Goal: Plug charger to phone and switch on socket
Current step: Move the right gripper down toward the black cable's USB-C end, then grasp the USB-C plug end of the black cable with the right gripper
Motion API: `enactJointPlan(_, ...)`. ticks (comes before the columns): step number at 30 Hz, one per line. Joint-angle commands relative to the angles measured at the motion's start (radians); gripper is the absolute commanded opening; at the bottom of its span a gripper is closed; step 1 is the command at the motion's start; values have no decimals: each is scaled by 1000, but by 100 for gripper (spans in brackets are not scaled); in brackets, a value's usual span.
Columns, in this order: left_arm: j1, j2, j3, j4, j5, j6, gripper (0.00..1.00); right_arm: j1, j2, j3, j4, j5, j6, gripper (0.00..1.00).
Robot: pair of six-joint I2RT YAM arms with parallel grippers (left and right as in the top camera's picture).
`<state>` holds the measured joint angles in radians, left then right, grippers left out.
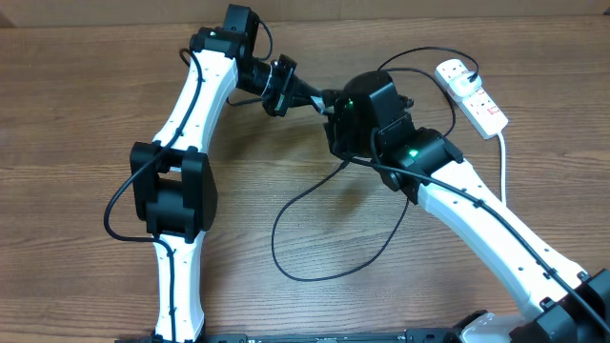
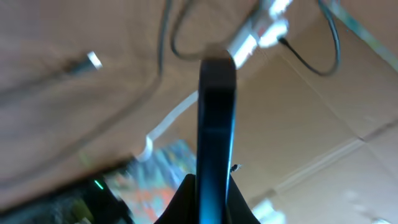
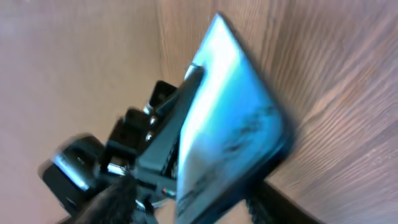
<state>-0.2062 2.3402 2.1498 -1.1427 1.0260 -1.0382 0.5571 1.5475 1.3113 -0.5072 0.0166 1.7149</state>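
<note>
My left gripper should move back before my right gripper takes the charger's connector (image 2: 92,61), because the phone (image 1: 322,101) crowds my right gripper and the connector lies below.
My left gripper (image 1: 317,97) is shut on the phone (image 2: 216,118) and holds it edge-on above the table. In the right wrist view the phone's bright blue screen (image 3: 233,118) fills the middle, with the left gripper behind it. My right gripper (image 3: 193,202) is open, its fingers apart on either side of the phone's lower end; in the overhead view the right gripper (image 1: 335,119) meets the left one and hides the phone. The charger's black cable (image 1: 315,229) loops over the table and runs to the white socket (image 1: 474,95) at the back right. Its white plug is visible in the socket.
The socket's thick white cord (image 1: 503,162) runs down the right side past my right arm. The wooden table (image 1: 86,114) stretches to the left. A cardboard wall (image 2: 323,130) stands behind the socket.
</note>
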Motion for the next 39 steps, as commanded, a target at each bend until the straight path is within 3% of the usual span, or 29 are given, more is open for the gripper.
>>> enactJointPlan(1, 46, -6, 26, 3, -143, 261, 4, -27, -77, 25, 4, -43, -349, 73)
enactJointPlan(6, 91, -13, 26, -6, -77, 583, 4, -63, -163, 25, -20, -57, -724, 89)
enactJointPlan(9, 101, -43, 26, -28, -42, 758, 4, -81, -173, 26, -59, -117, -929, 89)
enactJointPlan(11, 101, -82, 26, -39, -74, 840, 4, -93, -164, 26, -117, -160, -970, 89)
enactJointPlan(13, 93, -166, 26, -43, -231, 898, 4, -110, -133, 27, -209, -241, -1032, 91)
enactJointPlan(18, 55, -344, 26, -45, -642, 888, 4, -152, 16, 130, -499, -286, -1148, 92)
enactJointPlan(22, 21, -440, 26, -65, -968, 787, 4, -160, 127, 173, -542, -291, -1135, 93)
enactJointPlan(25, 15, -460, 26, -124, -1086, 687, 4, -148, 175, 170, -481, -381, -1133, 91)
enactJointPlan(28, 17, -452, 25, -183, -1115, 666, 4, -124, 222, 158, -457, -309, -1079, 77)
enactJointPlan(30, 19, -441, 25, -203, -1115, 666, 4, -113, 259, 155, -491, -193, -910, 69)
enactJointPlan(33, 19, -431, 25, -208, -1112, 666, 4, -103, 309, 148, -515, -103, -778, 68)
enactJointPlan(39, 16, -431, 25, -208, -1110, 663, 4, -88, 394, 148, -496, -39, -741, 61)
